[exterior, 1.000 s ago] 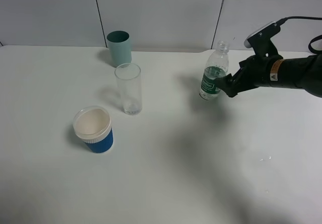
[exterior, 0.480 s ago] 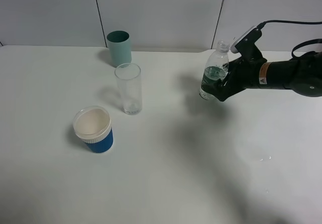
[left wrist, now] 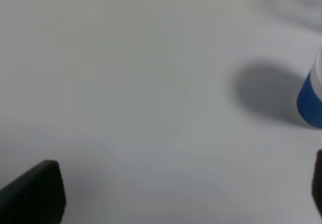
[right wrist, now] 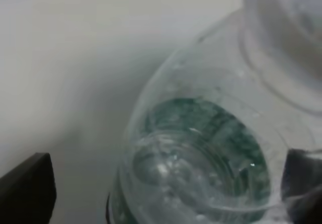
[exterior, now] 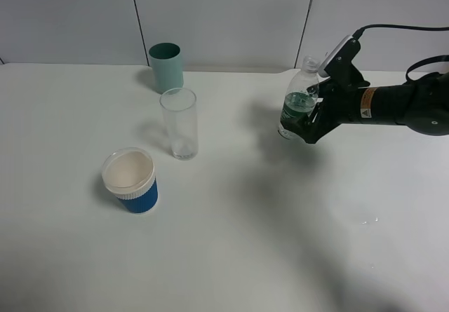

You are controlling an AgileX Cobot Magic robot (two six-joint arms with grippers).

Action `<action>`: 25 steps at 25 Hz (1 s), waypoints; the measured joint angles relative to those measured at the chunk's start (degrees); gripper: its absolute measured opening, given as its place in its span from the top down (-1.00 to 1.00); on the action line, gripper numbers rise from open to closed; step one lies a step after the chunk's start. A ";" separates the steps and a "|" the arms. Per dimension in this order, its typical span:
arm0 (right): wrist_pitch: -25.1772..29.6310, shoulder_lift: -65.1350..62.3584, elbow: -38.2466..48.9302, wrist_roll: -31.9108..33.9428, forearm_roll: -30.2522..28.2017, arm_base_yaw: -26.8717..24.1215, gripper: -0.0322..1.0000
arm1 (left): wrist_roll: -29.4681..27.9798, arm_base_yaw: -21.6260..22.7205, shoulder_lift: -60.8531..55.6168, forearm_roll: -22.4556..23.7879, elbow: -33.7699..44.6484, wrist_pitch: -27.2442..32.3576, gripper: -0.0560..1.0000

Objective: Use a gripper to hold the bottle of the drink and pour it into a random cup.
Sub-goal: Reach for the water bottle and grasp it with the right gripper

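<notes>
I expect the bottle to pour a clear drink straight out when I tip it, because the bottle's opening is uncapped and the bottle's body looks see-through.
The clear bottle with a dark green label stands upright and uncapped at the back right of the white table. My right gripper reaches in from the right and straddles its lower body. In the right wrist view the bottle fills the space between the fingers; one finger stands clear of it, so the gripper is open. The tall clear glass stands left of centre, well apart from the bottle. My left gripper is open and empty over bare table; it does not show in the high view.
A teal cup stands behind the glass near the wall. A blue ribbed cup with a white rim stands in front of the glass; its edge shows in the left wrist view. A few water drops lie at the front right.
My right gripper has moved left from beside the bottle to around its lower body. The bottle and cups have not moved.
</notes>
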 joint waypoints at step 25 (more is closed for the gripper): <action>-13.72 6.56 -0.06 -5.49 5.06 -3.46 -0.78 | 0.00 0.00 0.00 0.00 0.00 0.00 -0.99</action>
